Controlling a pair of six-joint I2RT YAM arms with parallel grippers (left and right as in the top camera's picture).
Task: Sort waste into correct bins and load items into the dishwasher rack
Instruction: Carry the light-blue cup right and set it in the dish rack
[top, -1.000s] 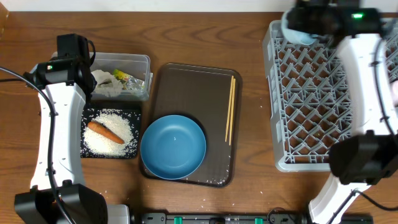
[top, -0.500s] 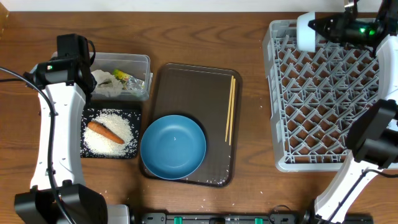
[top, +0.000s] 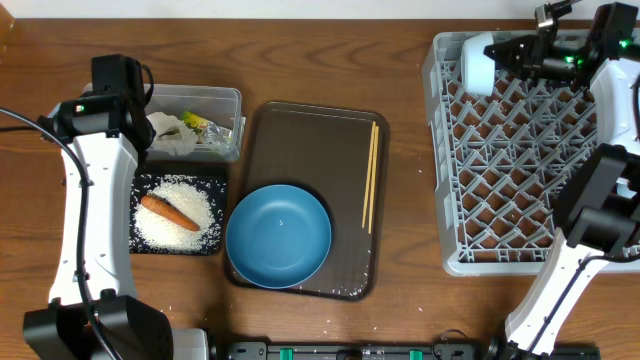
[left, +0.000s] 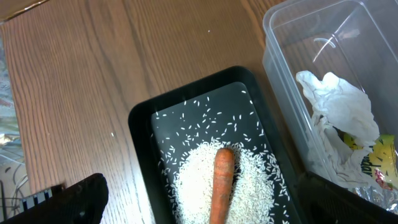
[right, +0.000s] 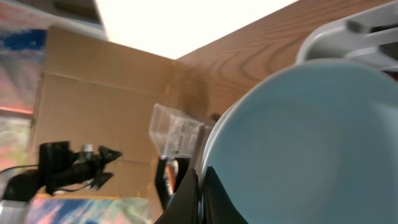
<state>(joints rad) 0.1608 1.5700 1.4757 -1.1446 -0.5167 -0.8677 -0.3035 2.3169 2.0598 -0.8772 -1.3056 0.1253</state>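
Observation:
My right gripper should now lower the small light-blue bowl (top: 477, 66), which hangs over the free back corner (top: 484, 104) of the grey rack, until the bowl rests there, and then let go.
My right gripper (top: 512, 54) is shut on the rim of the small light-blue bowl (top: 479, 63) and holds it on edge over the back left corner of the grey dishwasher rack (top: 530, 170). The right wrist view shows the fingers (right: 202, 186) pinching the bowl (right: 311, 130). My left gripper (left: 199, 202) is open and empty above the black tray (left: 143, 130), which holds rice (left: 255, 186) and the carrot (left: 222, 183). The clear tub (left: 286, 81) holds paper wrappers (left: 339, 106) and the yellow-green packet (left: 379, 158). The blue plate (top: 278, 236) and chopsticks (top: 371, 175) lie on the brown tray. No white cups show.
The dark brown serving tray (top: 320, 140) lies mid-table between the bins and the rack. The clear tub (top: 205, 98) sits just behind the black tray (top: 219, 215) at the left. A few rice grains lie near the table's front edge.
My right arm has swung back toward the right and turned the bowl on edge, lowering it at the rack's back left corner. The left arm has not moved.

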